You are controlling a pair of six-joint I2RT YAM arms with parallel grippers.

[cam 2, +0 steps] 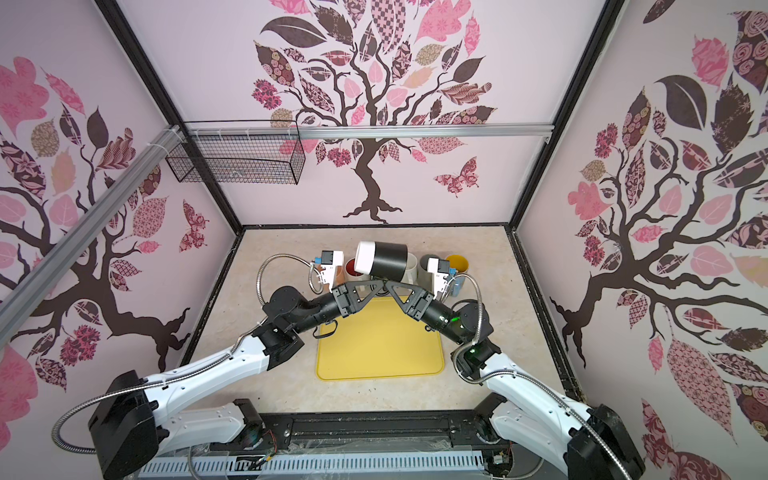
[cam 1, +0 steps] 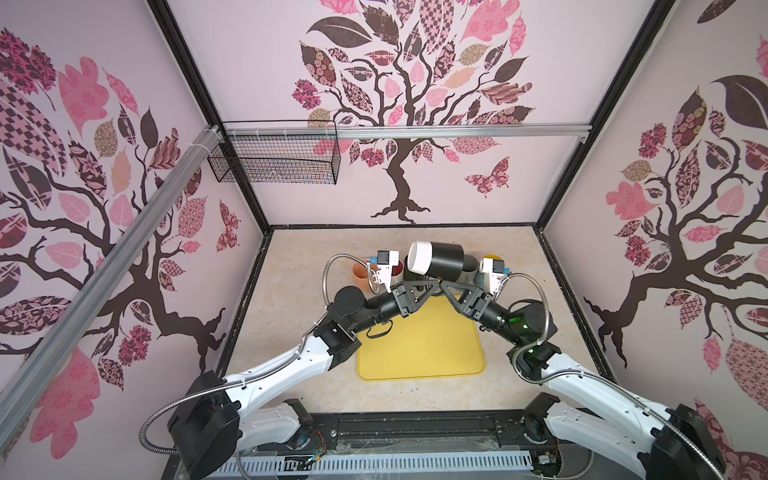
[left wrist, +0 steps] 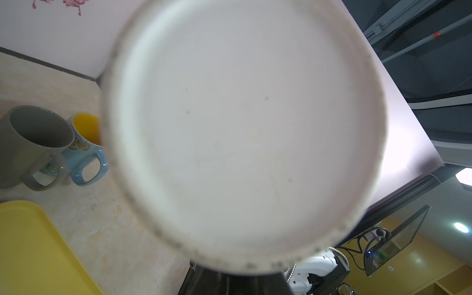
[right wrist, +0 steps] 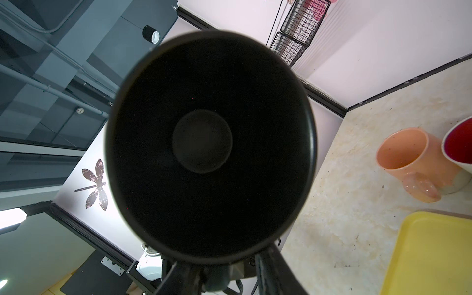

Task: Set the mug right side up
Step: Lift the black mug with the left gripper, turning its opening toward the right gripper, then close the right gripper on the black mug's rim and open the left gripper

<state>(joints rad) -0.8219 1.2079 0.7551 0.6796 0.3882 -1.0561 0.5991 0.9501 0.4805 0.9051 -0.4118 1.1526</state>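
Observation:
The mug's white base (cam 2: 365,257) is facing my left gripper. My right gripper should therefore take over the mug's handle from the side of the mug's opening before it sets the mug upright.
A black mug (cam 1: 442,258) with a white base hangs on its side above the table's far half, base to the left and mouth to the right. Both top views show it, also the mug (cam 2: 388,261). My left gripper (cam 1: 432,286) is shut on its underside; in the left wrist view the white base (left wrist: 242,132) fills the picture and hides the fingers. My right gripper (cam 1: 445,286) meets it from the other side. In the right wrist view the dark mouth of the mug (right wrist: 209,143) faces the camera. The two right fingers (right wrist: 273,275) stand apart just under its rim; contact is hidden.
Several upright mugs line the far table edge: an orange one (right wrist: 408,158), a red-lined one (right wrist: 459,143), a grey one (left wrist: 33,143) and a blue one with a yellow inside (left wrist: 86,150). A yellow tray (cam 1: 419,353) lies under the arms. A wire basket (cam 1: 274,158) hangs on the back rail.

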